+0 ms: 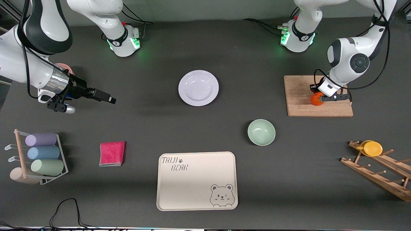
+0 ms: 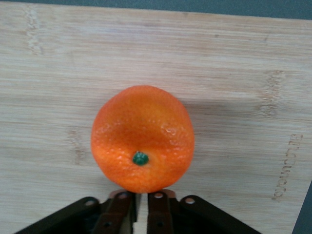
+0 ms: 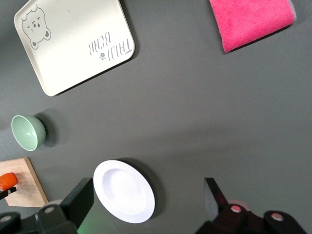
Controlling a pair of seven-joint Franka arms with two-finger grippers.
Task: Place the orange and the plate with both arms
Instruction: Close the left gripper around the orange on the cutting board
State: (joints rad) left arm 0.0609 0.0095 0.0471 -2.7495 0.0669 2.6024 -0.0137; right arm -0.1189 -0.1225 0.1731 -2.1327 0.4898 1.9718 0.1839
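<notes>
The left gripper's fingers are closed at the orange's edge [image 2: 142, 188], so the robot should open them, set them around the orange's middle [image 2: 143, 139] and close on both sides before lifting.
The orange [image 1: 316, 99] [image 2: 142, 138] rests on a wooden cutting board [image 1: 298, 106] [image 2: 219, 73] toward the left arm's end of the table. My left gripper [image 1: 323, 98] [image 2: 141, 200] is low over the board, shut. Its fingertips [image 2: 161, 197] are close together at the orange's edge, and the fruit is not between them. The pale lavender-white plate [image 1: 198, 88] [image 3: 124, 191] lies on the table's middle, farther from the front camera than the green bowl. My right gripper [image 1: 109, 98] [image 3: 146, 197] hangs open in the air toward the right arm's end, holding nothing.
A mint-green bowl [image 1: 261, 132] [image 3: 28, 132], a cream bear tray [image 1: 197, 181] [image 3: 73, 44] and a pink cloth [image 1: 112, 153] [image 3: 253, 22] lie nearer the front camera. A wire rack of cups [image 1: 41, 157] stands at the right arm's end. A wooden peg rack with a yellow mug [image 1: 372, 148] is at the left arm's end.
</notes>
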